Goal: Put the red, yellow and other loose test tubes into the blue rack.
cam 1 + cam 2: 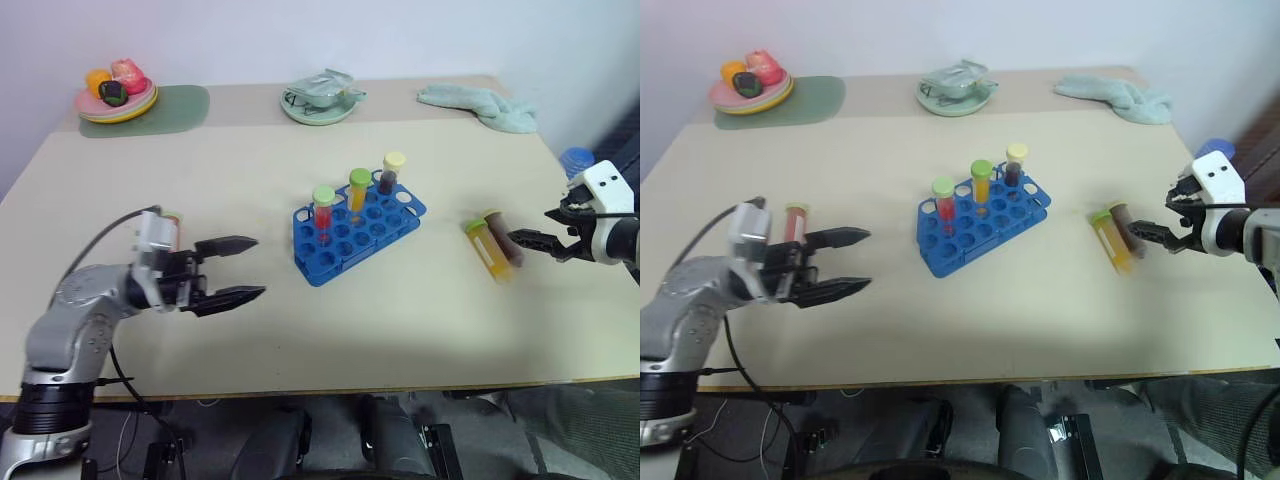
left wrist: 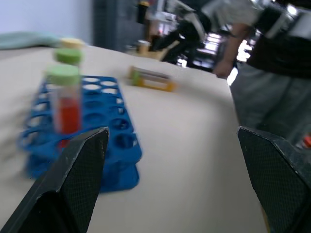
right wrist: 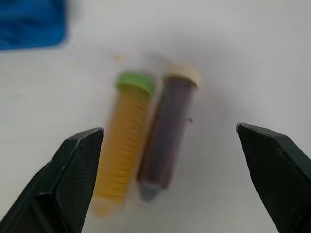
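The dark brown tube (image 1: pixel 504 239) is lined up with my right gripper's open fingers. I should keep moving toward its cream cap (image 1: pixel 490 213) until they close just below it.
The blue rack (image 1: pixel 385 232) stands mid-table and holds three upright tubes: a red one (image 1: pixel 323 215), a yellow one (image 1: pixel 358 192) and a dark one (image 1: pixel 389 174). Two loose tubes lie side by side to its right: a yellow tube (image 3: pixel 124 141) with a green cap and a dark brown tube (image 3: pixel 167 131) with a cream cap. My right gripper (image 1: pixel 530 238) is open just beyond their bottom ends, its fingers (image 3: pixel 73 170) spread wider than the pair. My left gripper (image 1: pixel 258 268) is open and empty, pointing at the rack from the left. A red loose tube (image 1: pixel 795 220) lies behind it.
A plate of toy food (image 1: pixel 115 100) on a green mat (image 1: pixel 185 108) sits at the back left. At the back middle is a green plate (image 1: pixel 320 108) with a crumpled wrapper, and a teal cloth (image 1: pixel 480 105) lies back right. A person (image 2: pixel 272 43) stands at the table's front edge, on the right.
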Motion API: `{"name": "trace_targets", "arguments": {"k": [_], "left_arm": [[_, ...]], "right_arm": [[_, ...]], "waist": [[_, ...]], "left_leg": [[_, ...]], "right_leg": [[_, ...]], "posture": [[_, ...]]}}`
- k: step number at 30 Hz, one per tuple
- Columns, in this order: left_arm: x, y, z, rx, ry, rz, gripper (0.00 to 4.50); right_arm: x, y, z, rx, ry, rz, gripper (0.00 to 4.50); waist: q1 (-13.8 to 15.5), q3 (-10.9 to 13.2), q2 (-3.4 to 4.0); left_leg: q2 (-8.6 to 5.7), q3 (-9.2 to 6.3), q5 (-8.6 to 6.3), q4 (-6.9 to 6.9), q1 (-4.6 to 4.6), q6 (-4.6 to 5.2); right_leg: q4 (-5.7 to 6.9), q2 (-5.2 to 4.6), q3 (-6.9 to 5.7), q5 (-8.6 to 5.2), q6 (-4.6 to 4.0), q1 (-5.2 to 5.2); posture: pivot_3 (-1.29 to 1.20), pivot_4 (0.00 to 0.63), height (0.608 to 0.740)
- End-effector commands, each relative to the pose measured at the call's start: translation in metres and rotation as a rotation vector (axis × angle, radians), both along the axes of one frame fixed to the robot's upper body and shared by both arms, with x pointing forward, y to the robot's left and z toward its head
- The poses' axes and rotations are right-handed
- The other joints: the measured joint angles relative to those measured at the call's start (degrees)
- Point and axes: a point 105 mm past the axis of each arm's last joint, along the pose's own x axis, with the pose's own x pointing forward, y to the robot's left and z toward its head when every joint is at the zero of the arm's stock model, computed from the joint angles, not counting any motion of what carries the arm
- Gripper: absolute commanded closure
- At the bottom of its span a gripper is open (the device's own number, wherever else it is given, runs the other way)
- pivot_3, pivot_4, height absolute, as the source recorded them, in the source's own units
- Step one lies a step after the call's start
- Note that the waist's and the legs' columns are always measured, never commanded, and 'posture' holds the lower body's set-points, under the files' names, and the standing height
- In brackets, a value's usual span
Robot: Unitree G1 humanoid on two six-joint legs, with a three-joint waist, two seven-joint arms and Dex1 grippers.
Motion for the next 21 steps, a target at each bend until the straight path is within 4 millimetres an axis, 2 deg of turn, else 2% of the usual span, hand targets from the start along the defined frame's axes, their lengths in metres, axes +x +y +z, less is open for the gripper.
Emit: {"name": "trace_targets", "arguments": {"k": [1,5,11,21], "left_arm": [[0.002,-0.017,-0.003,0.041,-0.070,-0.014,0.16],[0.009,-0.029,-0.008,0.024,-0.082,0.006,0.16],[0.012,-0.036,-0.012,0.032,-0.093,0.002,0.16],[0.015,-0.035,-0.023,0.047,-0.106,0.005,0.16]], "right_arm": [[0.013,-0.008,0.005,-0.027,-0.007,-0.020,0.02],[0.025,-0.006,0.001,-0.019,0.010,-0.012,0.02],[0.033,-0.004,-0.007,-0.024,0.037,0.002,0.02],[0.044,0.001,-0.020,-0.049,0.060,0.020,0.02]], "waist": [[-0.51,0.00,0.00],[-0.81,0.00,-0.01],[-0.81,-0.01,0.02],[-0.81,-0.01,0.03]], "left_leg": [[0.01,0.01,0.00,-0.01,0.01,0.00],[0.01,0.01,0.00,0.02,0.00,0.00],[0.01,0.01,0.00,0.03,-0.01,0.00],[0.01,0.00,0.01,0.04,0.00,-0.02]], "right_leg": [[-0.01,0.01,0.00,0.00,0.00,0.01],[-0.02,0.02,0.00,0.00,0.00,0.02],[0.02,0.04,0.00,0.01,0.00,-0.01],[0.05,0.05,0.00,0.01,0.00,-0.01]], "posture": [[0.00,0.150,0.740],[0.00,0.150,0.740],[0.00,0.150,0.740],[0.00,0.150,0.740]]}}
